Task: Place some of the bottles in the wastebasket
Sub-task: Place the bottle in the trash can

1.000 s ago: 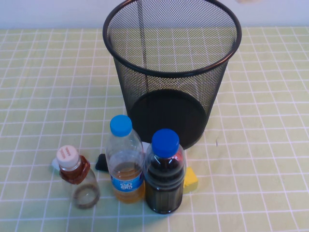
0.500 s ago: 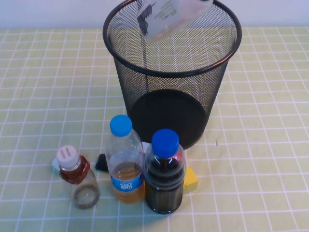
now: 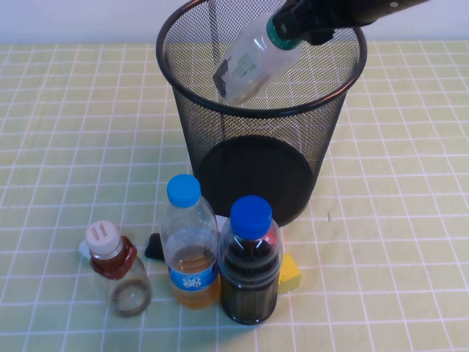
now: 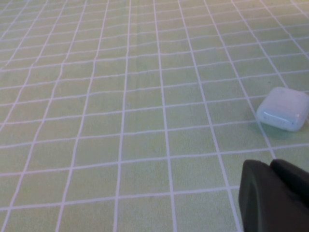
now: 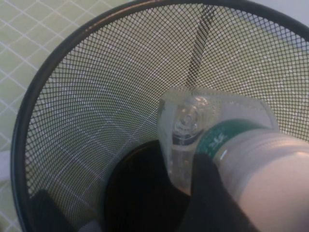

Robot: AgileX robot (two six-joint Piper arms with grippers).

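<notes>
I can see the clear bottle's base (image 3: 230, 86) pointing down inside the wastebasket's rim, so I should keep lowering it with my right gripper toward the wastebasket's bottom (image 3: 256, 174) until it hangs deeper, then release.
My right gripper (image 3: 311, 16) comes in from the top right over the black wire-mesh wastebasket (image 3: 253, 150). It is shut on the neck end of the clear bottle with the green-and-white label (image 3: 249, 62). The bottle hangs tilted, base down, inside the basket's mouth. The right wrist view shows the bottle (image 5: 193, 125) above the basket's interior (image 5: 72, 96), with the gripper (image 5: 241, 188) round it. The small clear bottle with pale pink cap (image 3: 117, 268) stands at front left. My left gripper (image 4: 275, 193) is shut, low over the tablecloth, and is out of the high view.
A blue-capped amber bottle (image 3: 190, 253) and a blue-capped dark bottle (image 3: 250, 268) stand upright in front of the basket. A yellow block (image 3: 290, 271) and a small black item (image 3: 154, 246) lie behind them. A white case (image 4: 284, 108) lies near my left gripper.
The labelled bottle has come down from the top edge into the basket's mouth, and my right gripper has come into view holding it. The standing bottles have not moved.
</notes>
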